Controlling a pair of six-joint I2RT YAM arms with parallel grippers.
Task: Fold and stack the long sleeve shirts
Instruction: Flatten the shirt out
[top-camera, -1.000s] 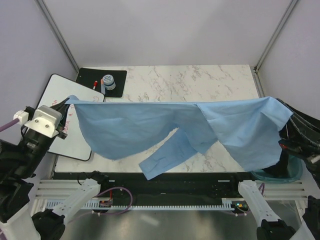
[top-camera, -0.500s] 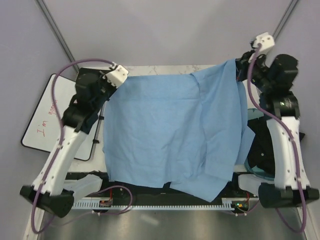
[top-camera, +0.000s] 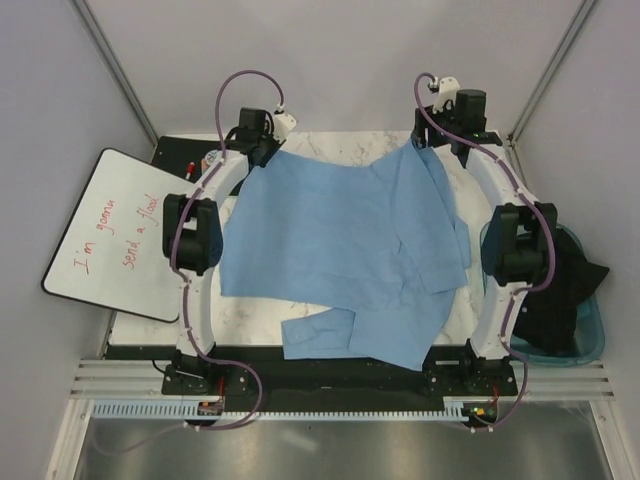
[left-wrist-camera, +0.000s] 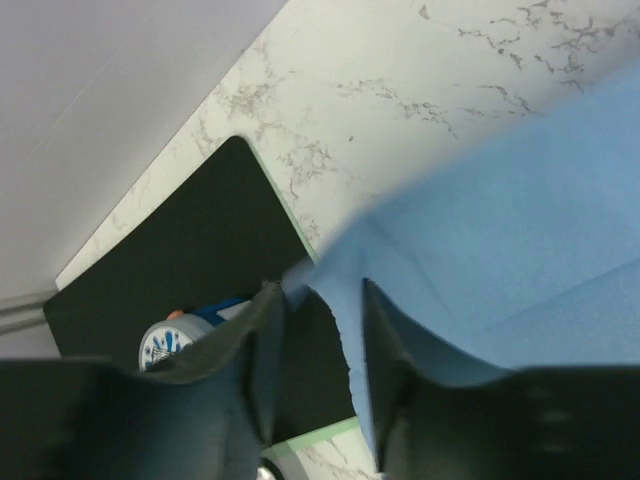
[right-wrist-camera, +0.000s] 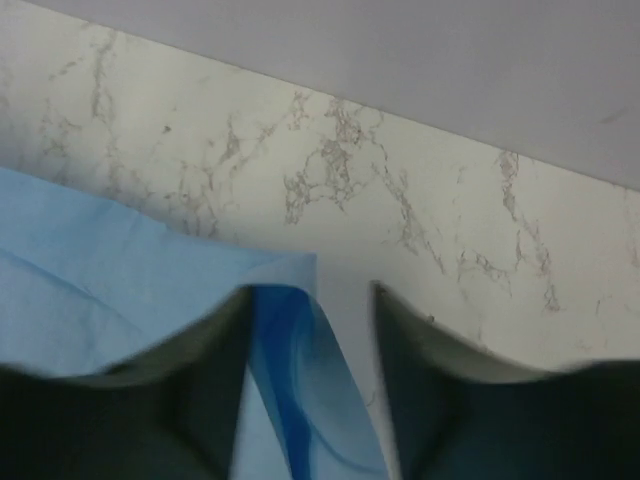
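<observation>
Next, my right gripper grabs the flap's near end (top-camera: 446, 280) and lifts it to the far side, because a flap of the shirt (top-camera: 425, 225) is folded toward the shirt's front edge.
One of the long sleeve shirts (top-camera: 340, 240), light blue, lies spread over the marble table (top-camera: 350, 142), with a sleeve (top-camera: 320, 335) folded out near the front edge. Both arms reach to the far side. My left gripper (top-camera: 268, 140) is at the shirt's far left corner. In the left wrist view the left gripper (left-wrist-camera: 318, 300) is open, and the shirt (left-wrist-camera: 520, 200) edge runs loosely between the jaws. My right gripper (top-camera: 432, 132) is at the far right corner. The right gripper (right-wrist-camera: 310, 300) is open, with a corner of the shirt (right-wrist-camera: 100, 260) lying slack by its left finger.
A whiteboard (top-camera: 110, 235) with red writing lies off the table's left side. A black mat (left-wrist-camera: 190, 240) with a small tub (left-wrist-camera: 165, 345) sits at the far left corner. A teal bin (top-camera: 590, 330) holding dark cloth stands at the right.
The shirt, held up and stretched between the arms, has been carried out and laid flat on the table. Both grippers have opened and let go of its far corners.
</observation>
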